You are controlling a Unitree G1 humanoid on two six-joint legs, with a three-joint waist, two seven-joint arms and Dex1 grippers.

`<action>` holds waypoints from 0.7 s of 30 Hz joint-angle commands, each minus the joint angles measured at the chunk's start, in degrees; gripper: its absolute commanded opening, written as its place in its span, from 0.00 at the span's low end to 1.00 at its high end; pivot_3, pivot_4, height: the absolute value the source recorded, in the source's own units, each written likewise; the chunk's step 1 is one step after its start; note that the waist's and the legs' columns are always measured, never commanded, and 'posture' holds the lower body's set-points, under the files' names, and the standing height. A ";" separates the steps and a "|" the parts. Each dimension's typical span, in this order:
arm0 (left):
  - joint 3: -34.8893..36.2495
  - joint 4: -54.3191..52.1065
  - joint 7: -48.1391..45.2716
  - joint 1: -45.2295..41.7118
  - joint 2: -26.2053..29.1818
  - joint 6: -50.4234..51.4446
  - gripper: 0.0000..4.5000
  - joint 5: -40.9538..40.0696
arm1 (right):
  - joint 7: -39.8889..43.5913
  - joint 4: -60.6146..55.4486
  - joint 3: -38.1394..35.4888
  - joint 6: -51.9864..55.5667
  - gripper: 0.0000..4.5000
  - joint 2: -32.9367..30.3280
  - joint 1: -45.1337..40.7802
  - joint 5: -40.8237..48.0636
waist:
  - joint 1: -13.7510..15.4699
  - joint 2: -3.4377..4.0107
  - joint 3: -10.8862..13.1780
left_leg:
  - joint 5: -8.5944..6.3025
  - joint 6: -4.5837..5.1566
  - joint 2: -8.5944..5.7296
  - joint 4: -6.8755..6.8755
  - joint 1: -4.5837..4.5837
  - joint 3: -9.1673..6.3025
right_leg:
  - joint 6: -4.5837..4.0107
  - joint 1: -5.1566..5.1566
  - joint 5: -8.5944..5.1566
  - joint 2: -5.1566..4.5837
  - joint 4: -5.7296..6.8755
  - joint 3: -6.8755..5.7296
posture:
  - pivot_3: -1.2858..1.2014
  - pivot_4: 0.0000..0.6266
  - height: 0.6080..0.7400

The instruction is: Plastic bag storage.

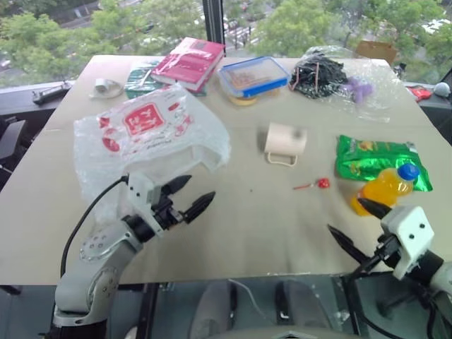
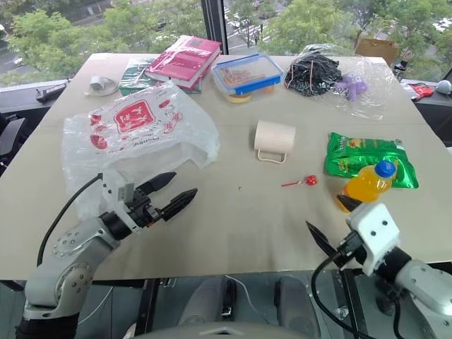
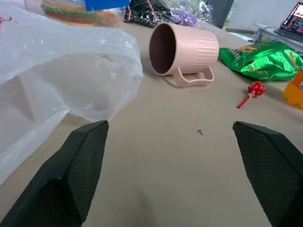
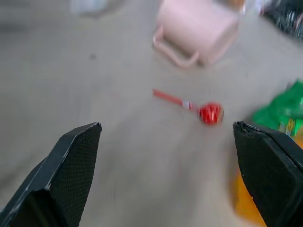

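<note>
I expect the upper layer [image 1: 180, 131] to rise away and widen the opening when I lift it, as the plastic bag's opening [image 1: 189, 155] already gapes between its limp layers.
The plastic bag [image 1: 141, 138], crinkly translucent white with red print, lies crumpled on the left part of the table [image 1: 247, 226]. My left gripper [image 1: 200, 187] hovers open just in front of the bag's near right edge, with nothing between its fingers. In the left wrist view the bag [image 3: 71, 61] lies beside and beyond one finger [image 3: 80, 161], not touching it. My right gripper [image 1: 346, 215] stands open and empty over the table's near right edge, close to the orange bottle. In the right wrist view the right gripper [image 4: 165, 125] points towards the lollipop.
A pink mug [image 1: 286, 141] lies on its side mid-table, with a red lollipop [image 1: 321, 183] nearer me. A green snack packet [image 1: 378, 159] and an orange juice bottle [image 1: 385, 189] sit at the right. Along the back are a red book [image 1: 189, 62], a blue-rimmed container [image 1: 253, 75] and a clear bag of black cables [image 1: 325, 74].
</note>
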 commanded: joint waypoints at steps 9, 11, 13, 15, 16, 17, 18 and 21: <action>-0.76 3.83 7.33 -9.84 0.29 -4.09 0.99 8.54 | -5.05 -4.27 8.79 5.71 1.00 -2.01 -13.32 1.27 | 0.18 -0.04 -0.01 | 0.01 0.00 -0.06 0.07 -0.02 -0.07 | 0.01 0.02 0.02 0.01 0.03 -0.03 | 0.52 0.24 1.00; -1.31 6.36 8.84 -12.99 2.14 -6.29 0.99 13.68 | -5.85 -4.73 9.37 7.05 1.00 -2.16 -14.55 1.64 | 0.13 -0.04 -0.01 | 0.01 0.00 -0.09 0.07 -0.05 -0.09 | 0.03 0.02 0.03 0.03 0.03 -0.03 | 0.52 0.24 1.00; -4.52 8.84 13.01 -15.19 6.51 -7.25 0.99 24.35 | -6.00 -4.42 9.57 7.52 1.00 -2.28 -15.32 1.79 | 0.10 -0.04 -0.01 | 0.00 0.00 -0.16 0.06 -0.08 -0.09 | 0.14 0.00 0.10 0.06 0.02 -0.02 | 0.52 0.24 1.00; -8.52 10.93 14.55 -16.82 11.64 -10.75 0.99 34.24 | -5.94 -4.04 9.59 7.43 1.00 -2.14 -15.76 2.21 | 0.00 -0.04 -0.01 | 0.00 0.00 -0.20 0.04 -0.06 -0.07 | 0.23 -0.01 0.15 0.09 0.01 -0.01 | 0.52 0.24 1.00; -10.15 11.49 14.83 -17.20 13.65 -13.50 0.99 38.07 | -5.84 -3.99 9.65 7.33 1.00 -2.11 -15.90 2.38 | 0.01 -0.06 0.00 | 0.00 0.00 -0.21 0.04 -0.07 -0.07 | 0.23 -0.01 0.15 0.10 0.01 -0.01 | 0.52 0.24 1.00; -11.64 12.21 14.37 -17.68 15.49 -15.68 0.99 40.74 | -5.57 -3.99 9.76 7.00 1.00 -2.13 -15.91 2.49 | 0.01 -0.05 0.01 | 0.00 0.00 -0.20 0.03 -0.07 -0.08 | 0.23 -0.01 0.15 0.15 0.01 -0.01 | 0.52 0.24 1.00; -12.60 13.28 14.75 -18.51 16.68 -15.69 0.99 42.99 | -5.32 -4.06 9.90 6.56 1.00 -2.07 -15.99 2.66 | 0.06 -0.04 0.01 | 0.00 0.00 -0.18 0.01 -0.06 -0.06 | 0.23 -0.02 0.15 0.16 -0.02 0.00 | 0.52 0.24 1.00; -15.12 19.20 15.79 -21.85 19.85 -15.21 0.99 49.89 | -5.00 -4.87 10.26 5.99 1.00 -1.86 -16.31 3.56 | 0.15 -0.05 0.01 | 0.00 0.00 -0.05 0.01 -0.07 -0.09 | 0.14 -0.01 0.10 0.12 -0.02 -0.01 | 0.52 0.24 1.00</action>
